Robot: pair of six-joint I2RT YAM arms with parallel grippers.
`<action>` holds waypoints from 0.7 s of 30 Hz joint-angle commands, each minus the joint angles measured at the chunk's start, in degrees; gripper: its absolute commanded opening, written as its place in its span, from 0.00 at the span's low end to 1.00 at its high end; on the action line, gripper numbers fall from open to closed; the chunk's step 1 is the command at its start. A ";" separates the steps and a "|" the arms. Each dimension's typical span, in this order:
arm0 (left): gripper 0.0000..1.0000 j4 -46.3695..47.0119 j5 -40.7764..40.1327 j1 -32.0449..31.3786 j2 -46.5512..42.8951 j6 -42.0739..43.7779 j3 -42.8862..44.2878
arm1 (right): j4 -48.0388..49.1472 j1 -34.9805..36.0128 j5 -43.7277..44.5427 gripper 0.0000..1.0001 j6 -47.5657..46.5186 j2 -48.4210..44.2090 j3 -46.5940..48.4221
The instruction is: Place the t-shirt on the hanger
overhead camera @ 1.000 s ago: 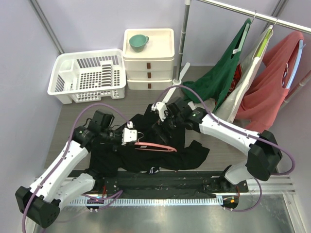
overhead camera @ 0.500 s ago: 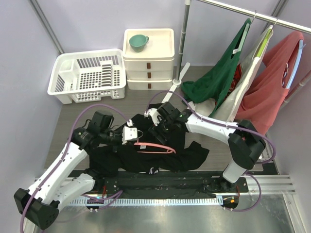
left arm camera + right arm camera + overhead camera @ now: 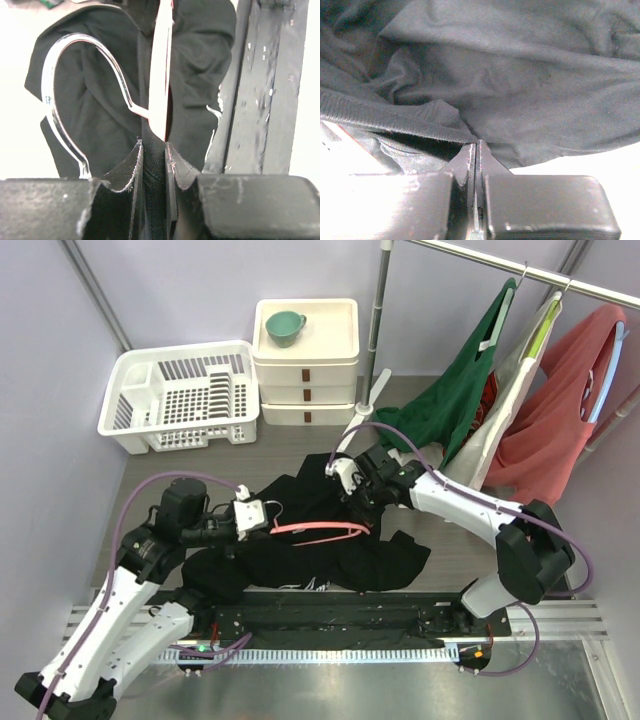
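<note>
The pink hanger's loose end is outside the collar of the t-shirt. My left gripper should lift the t-shirt while my right gripper pulls the collar over that end.
The black t-shirt lies crumpled on the table between the arms. The pink hanger rests flat across it, its metal hook pointing to the back. My left gripper is shut on the hanger at the base of the hook, with black cloth also between the fingers; in the left wrist view the gripper sits at the bottom centre. My right gripper sits at the shirt's upper edge. In the right wrist view this gripper is shut on the t-shirt just beside the ribbed collar.
A white dish rack stands at the back left, beside a white drawer unit with a teal cup on top. A clothes rail at the back right carries a green garment and a salmon-red one. A black base rail runs along the front.
My right gripper has gone from open to shut at the shirt's collar edge, shifting slightly right. The left arm has drawn back to the left, and the hanger now lies more level.
</note>
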 commanded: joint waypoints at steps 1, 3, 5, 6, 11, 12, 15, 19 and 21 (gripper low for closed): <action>0.00 8.30 -1.29 1.44 -3.49 -8.92 0.84 | -5.68 -2.41 3.42 0.01 -5.45 -2.84 -1.93; 0.00 9.63 -4.10 2.06 -5.34 -9.63 0.14 | -6.92 -3.38 3.07 0.01 -6.06 -3.63 -2.73; 0.00 9.02 -6.21 2.50 -6.31 -7.71 -0.65 | -7.44 -4.61 2.89 0.01 -6.16 -5.30 -3.25; 0.00 8.50 -7.26 2.76 -6.92 -7.09 -0.92 | -7.62 -4.88 2.63 0.01 -6.33 -5.92 -3.26; 0.00 5.60 -10.00 3.38 -7.54 -2.96 -2.32 | -9.20 -6.11 2.01 0.01 -6.33 -8.55 -3.17; 0.00 5.24 -11.22 3.38 -7.72 -2.34 -2.41 | -9.38 -6.20 1.83 0.01 -6.33 -8.91 -3.17; 0.00 2.09 -11.05 3.38 -7.63 0.82 -2.68 | -9.99 -7.16 2.27 0.01 -6.86 -10.23 -3.26; 0.00 -1.17 -13.95 3.47 -5.62 6.17 -2.59 | -12.53 -8.31 2.45 0.01 -8.52 -11.28 -1.77; 0.00 -2.84 -13.78 3.38 -5.17 8.47 -2.59 | -13.51 -8.40 2.01 0.01 -9.84 -12.24 -0.36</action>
